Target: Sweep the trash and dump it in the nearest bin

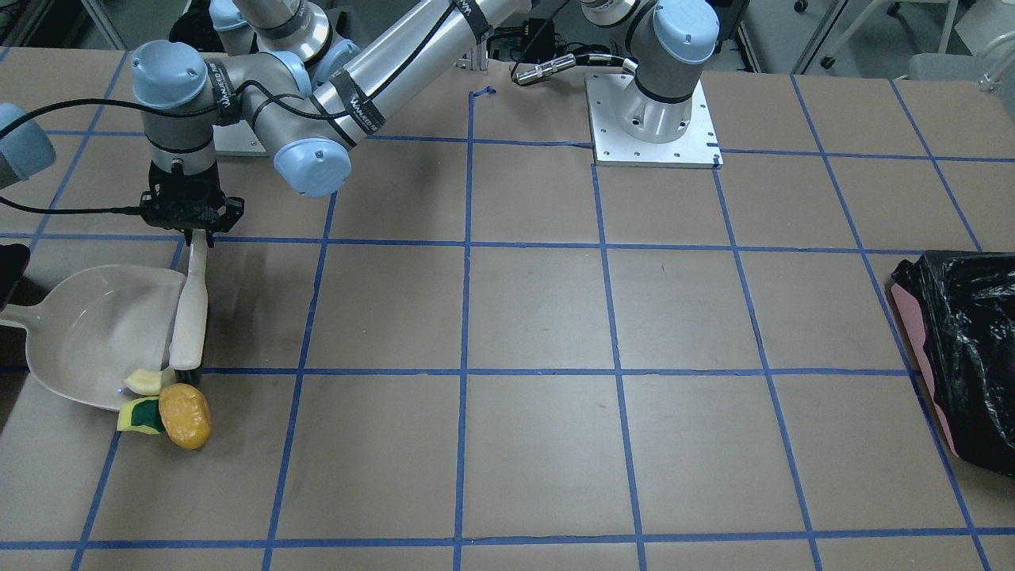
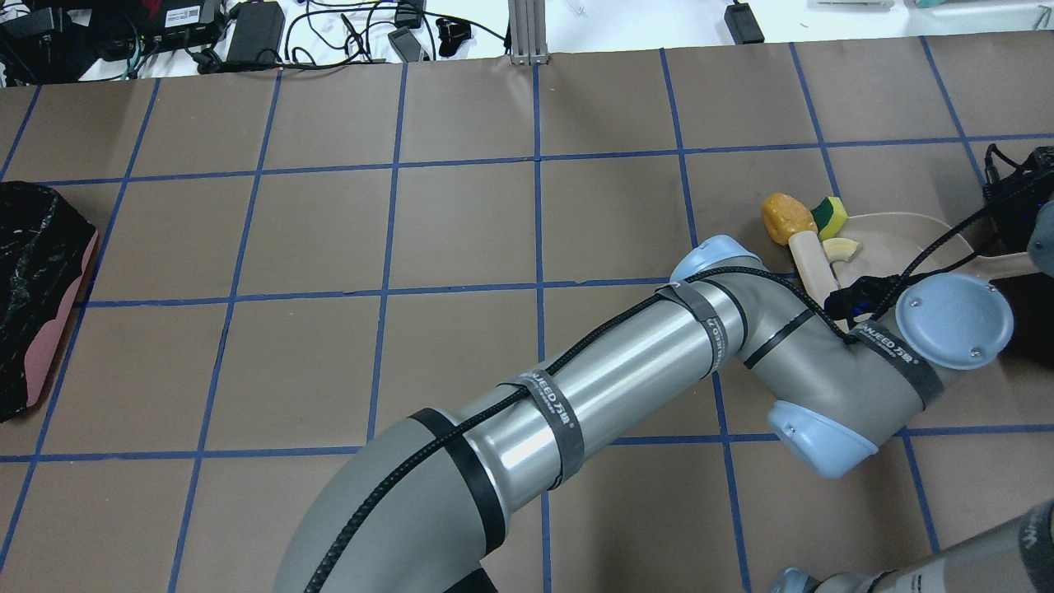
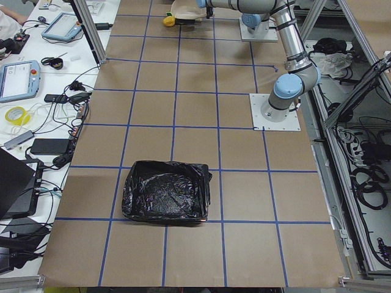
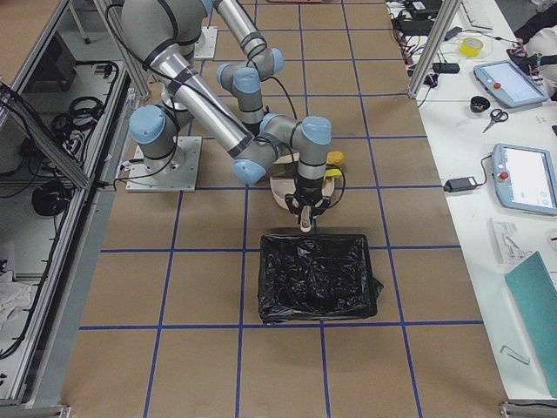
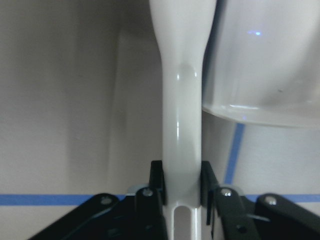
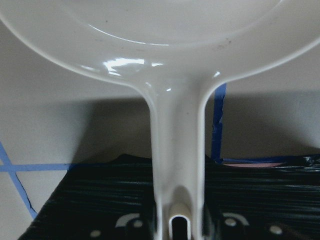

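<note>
The wedge and the orange-brown lump are beyond the brush head's tip (image 1: 186, 367), so I should raise the brush with my left gripper and sweep from the lump's outer side (image 1: 218, 424).
A cream dustpan (image 1: 79, 317) lies on the table at the robot's right end. My right gripper (image 6: 178, 220) is shut on its handle, seen at the front view's left edge (image 1: 9, 274). My left arm reaches across, and my left gripper (image 1: 197, 234) is shut on the handle of the white brush (image 1: 190, 309); the left wrist view (image 5: 180, 175) shows this too. The brush head rests at the pan's open rim. The pale yellow slice (image 1: 143, 381) sits on the pan's lip. The yellow-and-green wedge (image 1: 136, 415) and the orange-brown lump (image 1: 185, 415) lie on the table just outside it.
A black-bagged bin (image 4: 318, 279) stands close by the dustpan's handle end, under my right gripper (image 6: 100, 200). A second black-bagged bin (image 1: 963, 357) stands at the table's far end on the robot's left. My left arm (image 2: 617, 379) spans the table.
</note>
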Controlling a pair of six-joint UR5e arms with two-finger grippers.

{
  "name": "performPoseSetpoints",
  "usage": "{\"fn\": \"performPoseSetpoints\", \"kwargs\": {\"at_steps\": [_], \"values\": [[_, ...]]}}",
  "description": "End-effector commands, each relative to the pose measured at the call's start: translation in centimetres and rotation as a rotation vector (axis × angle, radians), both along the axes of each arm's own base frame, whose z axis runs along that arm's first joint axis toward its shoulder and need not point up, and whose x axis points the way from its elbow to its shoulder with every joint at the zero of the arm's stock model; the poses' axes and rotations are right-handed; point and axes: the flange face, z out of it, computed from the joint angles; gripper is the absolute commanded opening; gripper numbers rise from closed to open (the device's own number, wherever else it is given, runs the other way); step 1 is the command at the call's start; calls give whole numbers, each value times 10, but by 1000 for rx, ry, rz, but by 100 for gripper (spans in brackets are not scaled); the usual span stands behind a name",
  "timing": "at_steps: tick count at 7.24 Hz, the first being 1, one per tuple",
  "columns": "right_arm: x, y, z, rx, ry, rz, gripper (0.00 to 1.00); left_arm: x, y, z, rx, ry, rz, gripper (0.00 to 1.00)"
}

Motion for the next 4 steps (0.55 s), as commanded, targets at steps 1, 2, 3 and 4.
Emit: {"fn": "performPoseSetpoints", "kwargs": {"at_steps": [1, 2, 3, 4], "values": [[0, 0, 0, 2, -1, 0, 0, -30, 29, 9, 16, 39, 61, 0], [0, 0, 0, 2, -1, 1, 0, -40, 41, 18, 38, 68, 117, 0], [0, 0, 0, 2, -1, 1, 0, -37, 50, 42, 73, 45, 129, 0], [0, 0, 0, 2, -1, 1, 0, -29, 54, 57, 76, 21, 55, 0]]}}
